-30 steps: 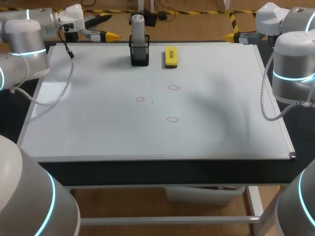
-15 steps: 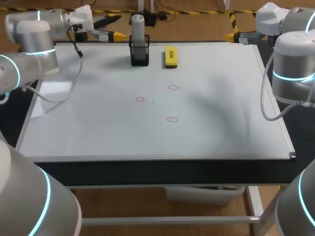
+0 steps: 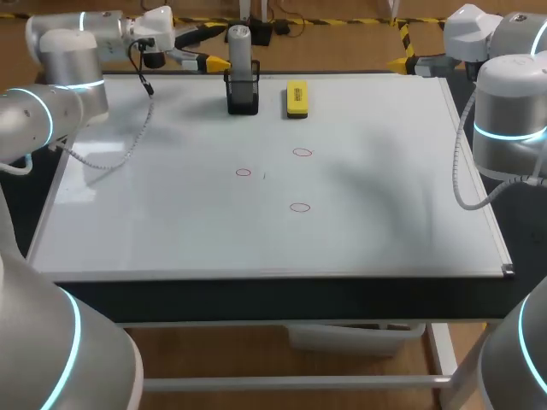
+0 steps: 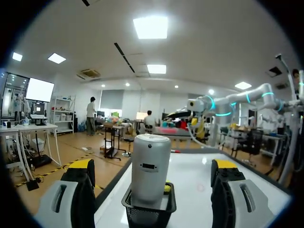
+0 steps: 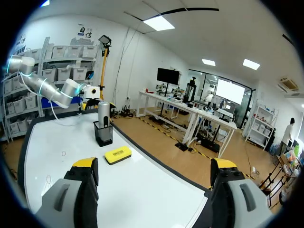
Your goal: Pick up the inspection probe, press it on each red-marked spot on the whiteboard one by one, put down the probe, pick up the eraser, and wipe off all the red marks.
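Note:
A gap shows inside the holder's rim (image 4: 169,202), so the grey probe (image 3: 240,53) should slide out freely when I lift it, and the black mesh holder should stay standing.
The grey cylindrical probe (image 3: 240,51) stands upright in a black mesh holder (image 3: 243,96) at the far edge of the whiteboard (image 3: 171,222). A yellow eraser (image 3: 297,97) lies just right of it. Three red circles (image 3: 244,172) (image 3: 302,153) (image 3: 299,207) mark the board's middle. My left gripper (image 3: 208,47) is open, level, just left of the probe. In the left wrist view the probe (image 4: 150,168) stands ahead between the open fingers (image 4: 81,187), untouched. My right gripper (image 3: 400,49) is open at the far right edge; from it the probe (image 5: 103,113) and eraser (image 5: 118,155) lie ahead.
The holder (image 4: 148,209) is the only upright obstacle on the board. The whiteboard's raised frame (image 3: 474,171) runs along its right side. My right arm's elbow (image 3: 508,111) hangs beside that edge.
My left arm has swung right along the board's far edge, bringing its open gripper close to the probe. The right arm, probe and eraser have not moved.

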Tool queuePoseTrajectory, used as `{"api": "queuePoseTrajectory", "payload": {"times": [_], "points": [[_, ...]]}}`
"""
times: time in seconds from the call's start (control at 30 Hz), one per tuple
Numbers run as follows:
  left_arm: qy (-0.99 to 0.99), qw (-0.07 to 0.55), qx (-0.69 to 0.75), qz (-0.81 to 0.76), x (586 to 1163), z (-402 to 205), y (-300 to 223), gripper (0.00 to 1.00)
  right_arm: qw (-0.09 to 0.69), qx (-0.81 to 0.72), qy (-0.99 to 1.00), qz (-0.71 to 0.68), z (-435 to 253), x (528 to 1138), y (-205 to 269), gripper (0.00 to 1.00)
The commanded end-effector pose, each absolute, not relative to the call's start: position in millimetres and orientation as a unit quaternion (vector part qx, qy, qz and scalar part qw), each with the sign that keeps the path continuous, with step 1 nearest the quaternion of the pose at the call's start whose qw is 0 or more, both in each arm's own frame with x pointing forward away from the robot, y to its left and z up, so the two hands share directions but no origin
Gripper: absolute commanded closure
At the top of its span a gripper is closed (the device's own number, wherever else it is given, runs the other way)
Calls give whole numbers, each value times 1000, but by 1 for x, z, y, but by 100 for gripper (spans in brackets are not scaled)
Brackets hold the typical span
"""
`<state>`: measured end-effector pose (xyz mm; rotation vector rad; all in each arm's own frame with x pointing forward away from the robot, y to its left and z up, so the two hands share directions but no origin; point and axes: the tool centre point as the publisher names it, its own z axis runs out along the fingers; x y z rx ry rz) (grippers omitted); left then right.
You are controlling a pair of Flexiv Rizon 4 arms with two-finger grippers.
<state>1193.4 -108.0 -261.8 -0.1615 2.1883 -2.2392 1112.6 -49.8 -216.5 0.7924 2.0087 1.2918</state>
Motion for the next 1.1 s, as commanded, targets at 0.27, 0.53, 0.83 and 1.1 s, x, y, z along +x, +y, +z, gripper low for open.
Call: {"api": "queuePoseTrajectory", "payload": {"times": [0.27, 0.53, 0.83, 1.1], "points": [[700, -11, -30, -713, 1202, -264, -130, 0, 307, 300, 761, 488, -216, 1113, -50, 0], [702, -2, -43, -711, 1199, -268, -145, 0, 307, 300, 761, 488, -216, 1113, -50, 0], [703, 8, -52, -709, 1200, -269, -154, 0, 307, 300, 761, 488, -216, 1113, -50, 0], [703, 9, -56, -708, 1202, -271, -156, 0, 307, 300, 761, 488, -216, 1113, -50, 0]]}}
